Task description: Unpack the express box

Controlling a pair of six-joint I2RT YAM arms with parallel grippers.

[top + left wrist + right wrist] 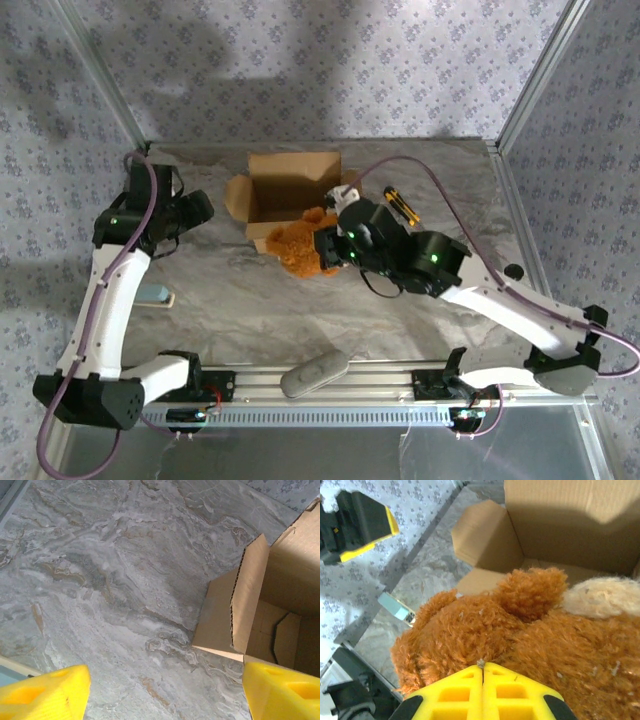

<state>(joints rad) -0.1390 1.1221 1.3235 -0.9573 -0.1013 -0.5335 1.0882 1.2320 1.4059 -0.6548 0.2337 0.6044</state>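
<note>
The plush toy (297,246) is hanging over the near flap of the express box, next to clear marble (322,292), so I should keep pulling my right gripper back and down until the toy rests there.
The express box (290,185) stands at the back middle of the table with its brown flaps open; its inside (570,525) looks bare. A fuzzy brown plush toy (297,245) hangs from my right gripper above the table at the box's near side. My right gripper (328,245) is at the toy's right side, and its yellow fingers (482,666) are shut together with a tuft of the toy's fur (520,630) pinched at the tips. My left gripper (200,207) hovers left of the box, open, with only marble between its fingers (45,692); the box's left flap (250,600) is just ahead.
A black and yellow tool (400,205) lies right of the box. A pale teal block (155,295) sits near the left arm. A grey oblong object (313,373) rests on the front rail. Metal frame posts bound the table on both sides.
</note>
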